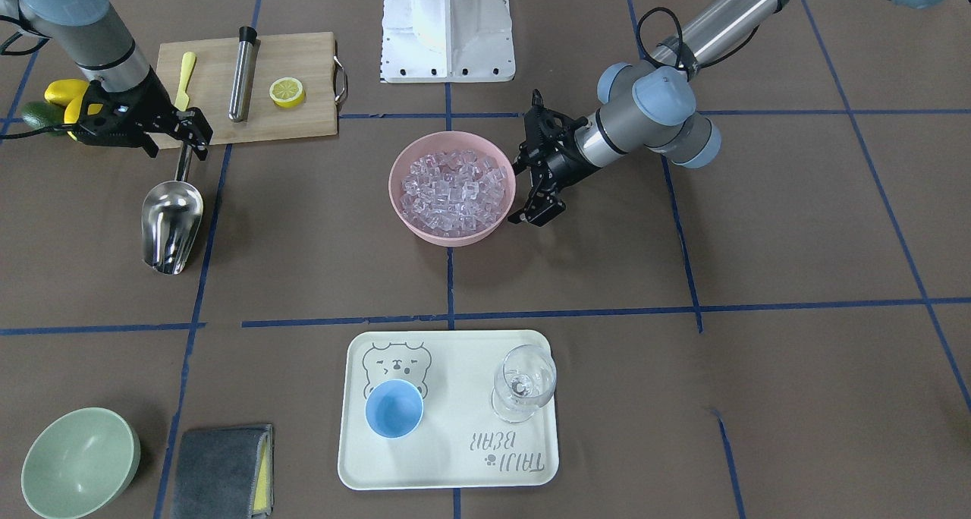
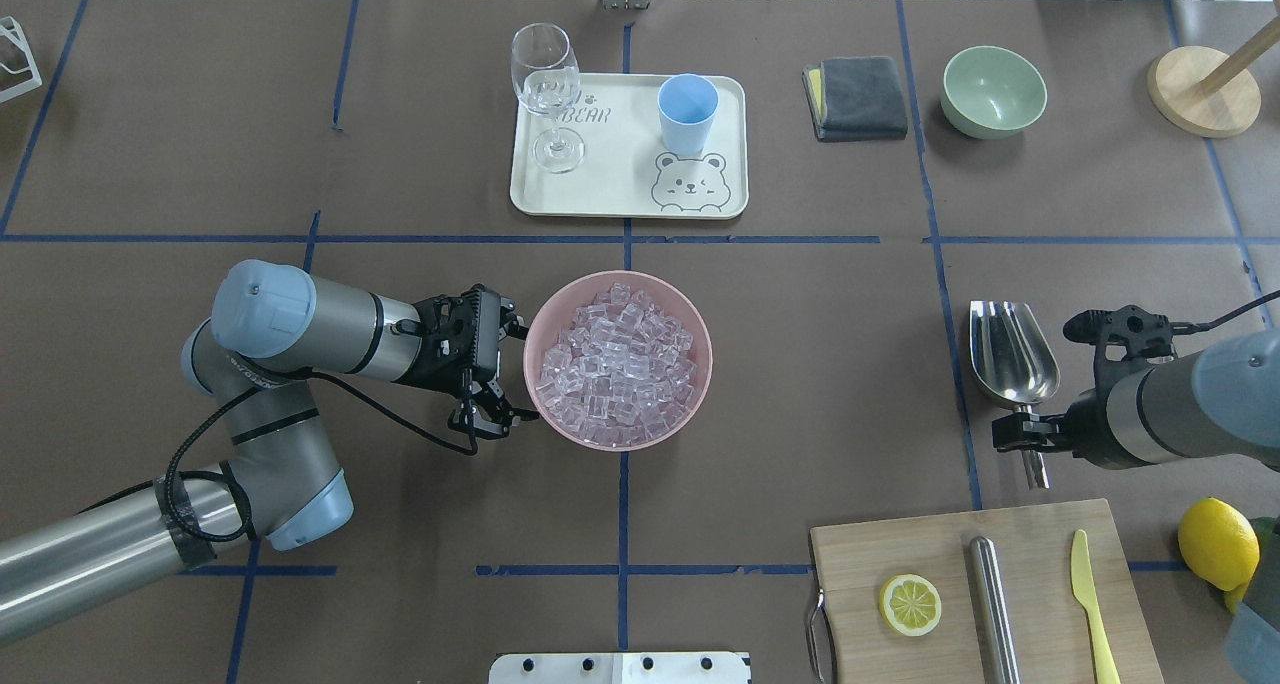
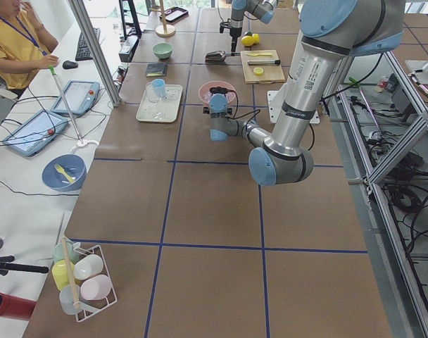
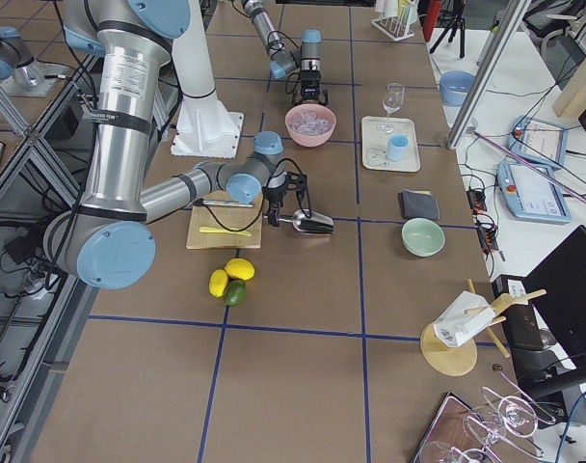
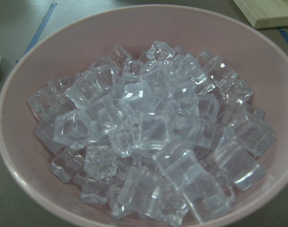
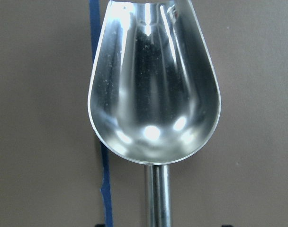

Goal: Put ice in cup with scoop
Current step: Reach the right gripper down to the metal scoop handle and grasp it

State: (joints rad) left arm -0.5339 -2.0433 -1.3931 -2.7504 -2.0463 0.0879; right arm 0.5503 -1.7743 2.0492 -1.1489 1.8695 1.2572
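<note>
The ice will slide easily out of the steel scoop when I pour, because separate cubes with gaps between them fill the pink bowl.
The ice is a heap of clear cubes in a pink bowl at the table's middle; it fills the left wrist view. My left gripper is open and empty, level with the bowl's rim on its left side. The steel scoop lies on the table at the right, trough empty. My right gripper is open, its fingers on either side of the scoop's thin handle and apart from it. The light-blue cup stands empty on a cream tray at the far side.
A clear stemmed glass stands on the tray beside the cup. A wooden board near my right arm holds a lemon half, a steel cylinder and a yellow knife. A grey cloth and a pale green bowl sit far right.
</note>
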